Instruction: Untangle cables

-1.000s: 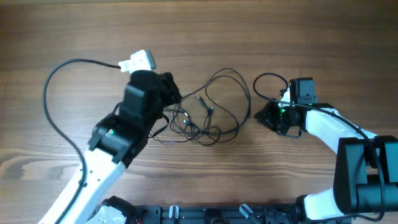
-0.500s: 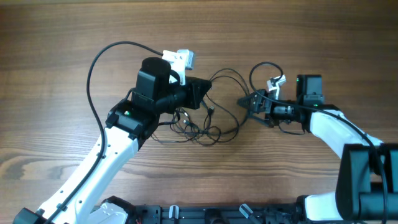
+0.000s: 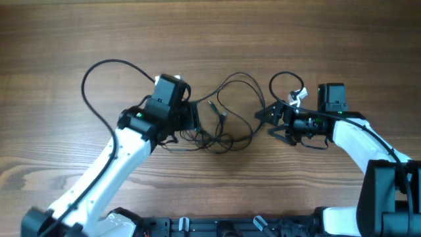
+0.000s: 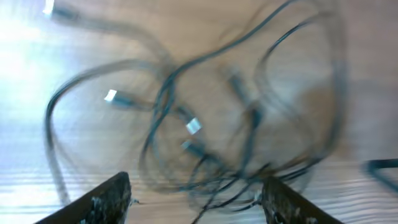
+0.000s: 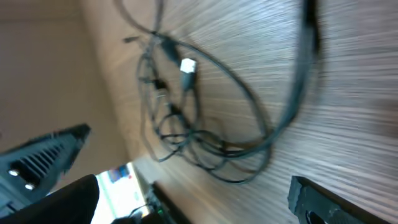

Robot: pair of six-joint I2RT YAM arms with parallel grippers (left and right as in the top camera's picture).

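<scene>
The cable (image 4: 219,186) between my left gripper's fingers will bend into a round arch when I lift it, because the cables lie in wide, smooth curves (image 4: 176,73).
The cables (image 3: 221,129) are thin black cords lying in a loose tangle on the wooden table, with loops reaching back to the far side and small metal plug ends in the middle. My left gripper (image 3: 195,118) sits at the tangle's left edge. In the blurred left wrist view its fingers (image 4: 107,200) stand apart, and a few strands of the cables (image 4: 186,127) run down between them. My right gripper (image 3: 270,122) is just right of the tangle, jaws wide apart and nothing between them. The right wrist view shows the cables (image 5: 186,115) lying ahead of that gripper (image 5: 193,186).
A thicker black wire (image 3: 99,82) loops out from the left arm over the table's left half. The right arm's own wire (image 3: 281,80) curls behind its wrist beside a white tag (image 3: 299,95). A black rail (image 3: 217,227) runs along the near edge.
The left gripper swung out over the tangle, then drew back to its left edge, lower, and its jaws opened. The right gripper tilted toward the tangle and opened wide.
</scene>
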